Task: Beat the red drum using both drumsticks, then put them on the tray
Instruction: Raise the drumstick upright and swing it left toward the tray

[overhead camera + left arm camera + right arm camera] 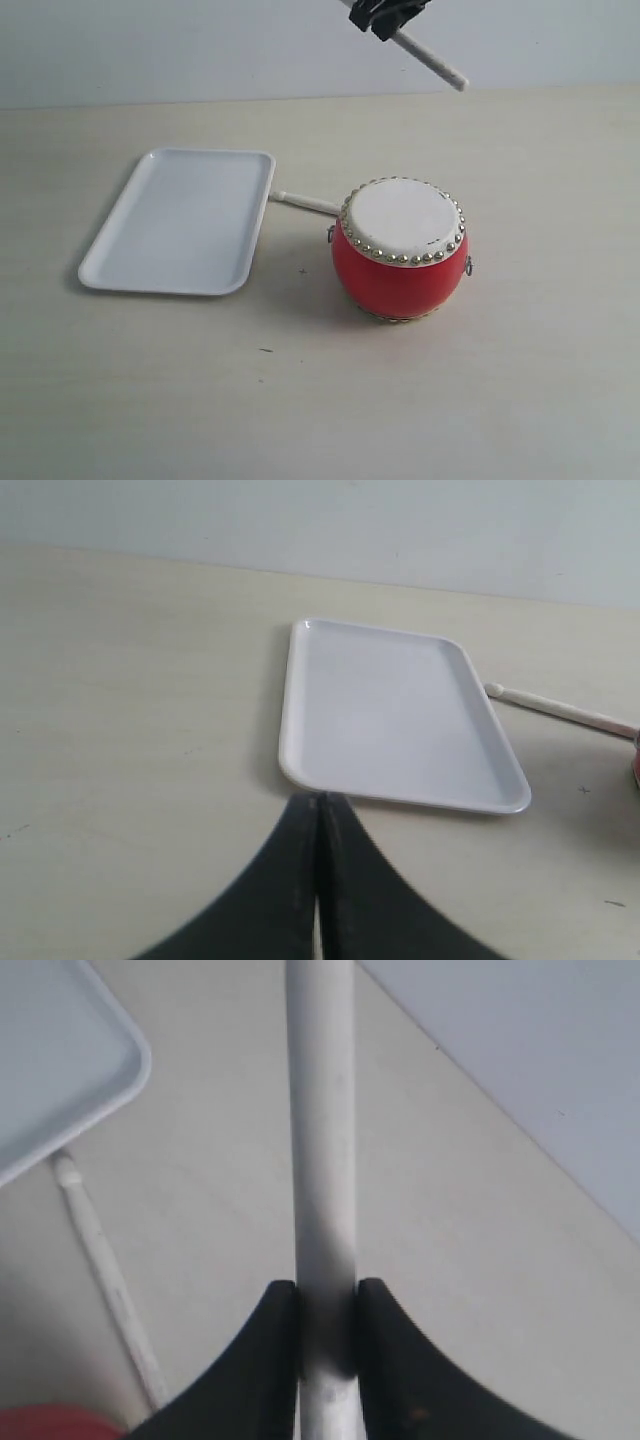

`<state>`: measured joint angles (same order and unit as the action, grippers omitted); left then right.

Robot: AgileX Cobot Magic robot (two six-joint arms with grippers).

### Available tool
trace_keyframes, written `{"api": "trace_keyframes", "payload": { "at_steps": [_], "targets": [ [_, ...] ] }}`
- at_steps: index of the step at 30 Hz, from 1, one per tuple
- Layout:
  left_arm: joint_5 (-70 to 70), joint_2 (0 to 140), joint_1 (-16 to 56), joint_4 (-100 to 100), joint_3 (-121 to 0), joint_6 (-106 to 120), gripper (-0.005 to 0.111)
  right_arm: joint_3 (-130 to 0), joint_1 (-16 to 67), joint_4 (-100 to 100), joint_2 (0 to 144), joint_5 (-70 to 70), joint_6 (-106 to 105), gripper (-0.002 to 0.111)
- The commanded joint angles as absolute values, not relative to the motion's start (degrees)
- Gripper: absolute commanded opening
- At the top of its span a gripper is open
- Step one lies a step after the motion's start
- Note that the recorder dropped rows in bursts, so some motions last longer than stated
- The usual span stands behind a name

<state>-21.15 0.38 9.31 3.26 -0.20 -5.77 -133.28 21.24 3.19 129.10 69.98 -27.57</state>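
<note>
The drumstick in my right gripper (434, 63) tilts away from my empty left gripper. I should swing it over the tray (212, 172) so my left gripper can take it.
The red drum (400, 250) stands upright on the table, right of the white tray (180, 220). One drumstick (305, 203) lies flat on the table between tray and drum, its far end hidden behind the drum; it also shows in the left wrist view as a drumstick (560, 709) beside the tray (390, 715). My right gripper (385, 15), high above the drum at the frame's top, is shut on the other drumstick (430, 60), which slants down to the right. That held drumstick (322, 1160) sits between the right gripper's (327, 1305) fingers. My left gripper (318, 805) is shut and empty, well away from the tray and out of the exterior view.
The pale table (320, 400) spreads around drum and tray, bounded at the back by a light wall (200, 50). A sliver of the red drum (50, 1422) shows at the edge of the right wrist view.
</note>
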Motion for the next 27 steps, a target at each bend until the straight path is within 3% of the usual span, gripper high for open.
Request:
{"api": "trace_keyframes", "payload": {
  "at_steps": [1, 15, 24, 27],
  "targets": [
    [-21.0, 0.0, 9.7, 3.2, 0.0, -5.8, 0.000, -128.6, 21.4, 11.1, 124.6, 70.0, -26.0, 0.000],
    [-21.0, 0.0, 9.7, 3.2, 0.0, -5.8, 0.000, -101.0, 21.4, 52.5, 111.8, 70.0, -60.2, 0.000],
    [-21.0, 0.0, 9.7, 3.2, 0.0, -5.8, 0.000, -83.8, 21.4, 69.0, 107.9, 70.0, -84.5, 0.000],
    [-21.0, 0.0, 9.7, 3.2, 0.0, -5.8, 0.000, -82.3, 21.4, 75.6, 107.6, 63.7, -85.3, 0.000]
  ]
}}
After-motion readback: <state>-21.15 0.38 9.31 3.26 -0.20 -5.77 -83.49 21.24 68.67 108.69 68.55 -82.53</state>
